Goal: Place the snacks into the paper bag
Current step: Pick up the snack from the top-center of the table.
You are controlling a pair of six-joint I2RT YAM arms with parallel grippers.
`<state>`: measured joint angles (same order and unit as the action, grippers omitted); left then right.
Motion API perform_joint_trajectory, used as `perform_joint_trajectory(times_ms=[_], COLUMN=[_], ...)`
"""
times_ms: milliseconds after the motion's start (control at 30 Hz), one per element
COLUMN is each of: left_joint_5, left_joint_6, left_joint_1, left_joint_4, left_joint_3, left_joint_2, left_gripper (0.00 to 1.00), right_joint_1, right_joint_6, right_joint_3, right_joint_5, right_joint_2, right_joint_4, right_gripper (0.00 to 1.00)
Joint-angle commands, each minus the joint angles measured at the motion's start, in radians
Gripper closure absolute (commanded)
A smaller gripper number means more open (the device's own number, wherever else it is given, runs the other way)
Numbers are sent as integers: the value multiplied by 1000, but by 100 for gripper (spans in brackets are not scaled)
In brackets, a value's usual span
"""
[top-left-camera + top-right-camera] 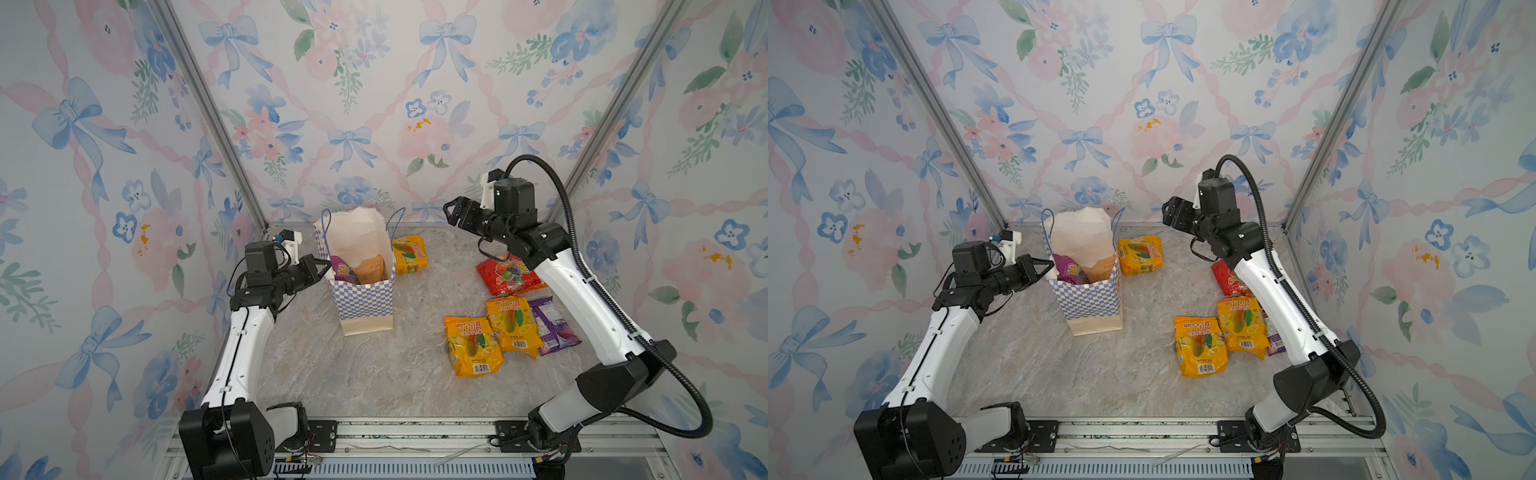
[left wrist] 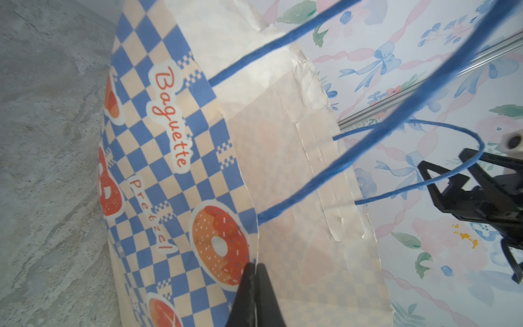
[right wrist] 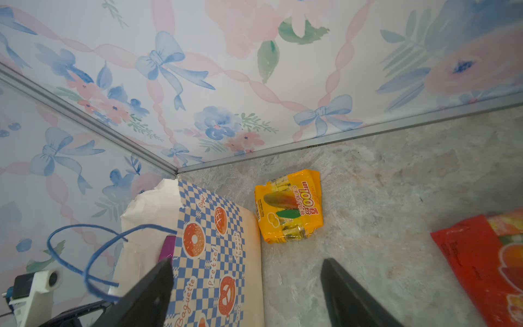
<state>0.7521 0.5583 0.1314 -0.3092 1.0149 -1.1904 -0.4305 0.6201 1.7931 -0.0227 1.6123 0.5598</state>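
I should keep lowering my open right gripper until its fingers straddle that edge [image 1: 424, 253], because the yellow pack [image 1: 410, 254] beside the paper bag has its outer edge free.
The checkered paper bag [image 1: 365, 303] stands upright left of the table's middle, mouth open. A purple pack [image 1: 345, 270] and an orange-tan pouch [image 1: 370, 268] sit inside it. My left gripper [image 1: 328, 266] is shut on the bag's left rim; the left wrist view shows both fingers [image 2: 246, 286] pinching the paper edge. My right gripper [image 1: 451, 212] hangs open and empty, raised to the right of the bag. One yellow pack [image 1: 409, 253] lies beside the bag's far right. A red pack [image 1: 505, 276], two yellow packs [image 1: 471, 345] [image 1: 511, 326] and a purple packet [image 1: 552, 326] lie at the right.
Floral walls close in the back and both sides, with metal corner posts [image 1: 216, 120]. A metal rail [image 1: 415, 428] carrying both arm bases runs along the front. The right arm [image 1: 590, 303] reaches over the packs on the right. The bag's blue cord handles [image 2: 325, 181] stand above its rim.
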Motion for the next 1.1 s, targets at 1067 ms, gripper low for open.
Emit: perform_joint_trajectory(times_ms=[1067], left_joint_5=[132], left_joint_6=[-47], left_joint_1=[39], left_joint_4=[1], left_joint_3=[-21], left_joint_2=[47], left_gripper=[100], right_joint_1=[118], right_joint_6=[326], right_joint_3=[137], right_joint_5=[-392], right_joint_2=[722], right_joint_4=[-236], right_gripper=[26])
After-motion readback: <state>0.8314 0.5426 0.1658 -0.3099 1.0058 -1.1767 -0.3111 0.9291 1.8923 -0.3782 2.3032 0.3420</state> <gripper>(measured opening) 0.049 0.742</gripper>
